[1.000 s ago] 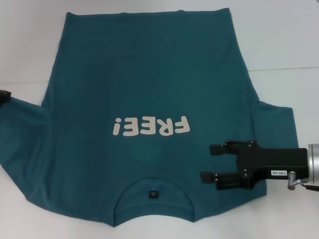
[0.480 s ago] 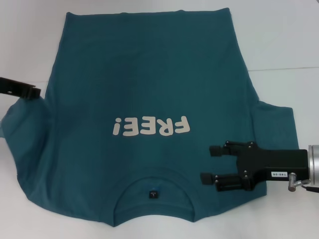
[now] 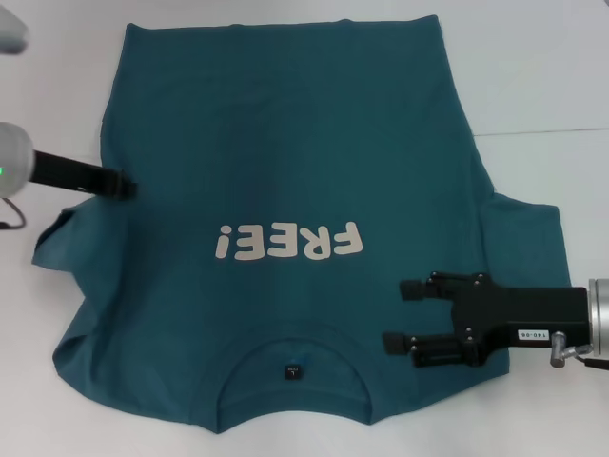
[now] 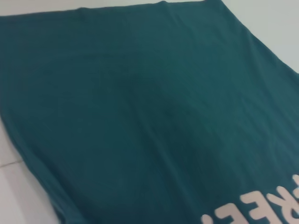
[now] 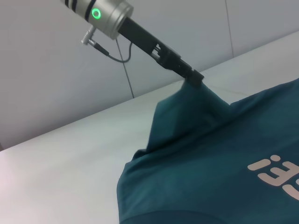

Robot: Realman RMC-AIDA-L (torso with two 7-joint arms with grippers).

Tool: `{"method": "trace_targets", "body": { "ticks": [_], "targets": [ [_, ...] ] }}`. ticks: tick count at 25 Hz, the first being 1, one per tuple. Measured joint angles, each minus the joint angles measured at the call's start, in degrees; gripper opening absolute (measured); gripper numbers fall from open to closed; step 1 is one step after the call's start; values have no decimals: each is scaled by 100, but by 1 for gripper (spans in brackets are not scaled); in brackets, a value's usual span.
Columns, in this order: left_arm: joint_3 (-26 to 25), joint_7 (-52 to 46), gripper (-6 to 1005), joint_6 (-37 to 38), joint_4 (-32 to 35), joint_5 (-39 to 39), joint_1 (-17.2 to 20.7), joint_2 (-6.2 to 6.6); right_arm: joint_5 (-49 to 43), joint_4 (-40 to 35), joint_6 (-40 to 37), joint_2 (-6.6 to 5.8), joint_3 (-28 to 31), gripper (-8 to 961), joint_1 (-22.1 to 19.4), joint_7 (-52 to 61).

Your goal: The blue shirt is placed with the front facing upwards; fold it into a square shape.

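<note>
My left gripper is carrying the raised sleeve (image 3: 81,233), which leans in over the flat shirt body. It should keep moving the sleeve inward and let go of it beside the lettering (image 3: 186,234).
The blue shirt (image 3: 285,162) lies flat on the white table, collar toward me, with off-white "FREE!" lettering (image 3: 288,242) face up. My left gripper (image 3: 122,184) is shut on the shirt's left sleeve (image 3: 71,238) and holds it lifted and pulled inward over the shirt's left edge; it also shows in the right wrist view (image 5: 194,79), pinching the raised cloth. My right gripper (image 3: 400,314) is open and rests over the shirt near the right shoulder, beside the collar (image 3: 293,369). The right sleeve (image 3: 528,238) lies flat. The left wrist view shows only the shirt body (image 4: 140,102).
The white table (image 3: 542,86) surrounds the shirt. A seam line in the table (image 3: 552,131) runs across at the right. A wall (image 5: 56,84) stands behind the table in the right wrist view.
My left gripper has moved right with the left sleeve, drawing it in toward the shirt's body. The right gripper has not moved.
</note>
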Motion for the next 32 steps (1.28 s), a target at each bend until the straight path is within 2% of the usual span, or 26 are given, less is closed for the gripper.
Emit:
{"method": "trace_targets", "body": {
  "ticks": [7, 10, 15, 18, 20, 25, 29, 32],
  "targets": [
    [60, 47, 11, -505, -210, -20, 39, -438, 0, 20, -5, 0, 0, 920, -17, 0],
    [174, 92, 12, -791, -484, -155, 15, -536, 0, 21, -5, 0, 0, 920, -18, 0],
    [639, 114, 12, -1199, -877, -757, -3, -558, 0, 21, -4, 0, 0, 920, -18, 0],
    [858, 209, 218, -1293, -730, -1115, 130, -562, 0, 8, -4, 0, 0, 920, -18, 0],
    [890, 255, 300, -1302, -512, -1221, 270, -568, 0, 2, -3, 4, 0, 919, -18, 0],
    [1001, 275, 504, -1301, 412, -1244, 1008, -572, 0, -1, -2, 8, 0, 919, -26, 0],
    [963, 326, 663, -1299, 1136, -1188, 1681, -524, 0, -4, 2, 8, 0, 919, -49, 0],
    [878, 870, 666, -1324, 1384, -1033, 1984, -467, -1, -6, 7, 3, 0, 919, -44, 0]
  ]
}}
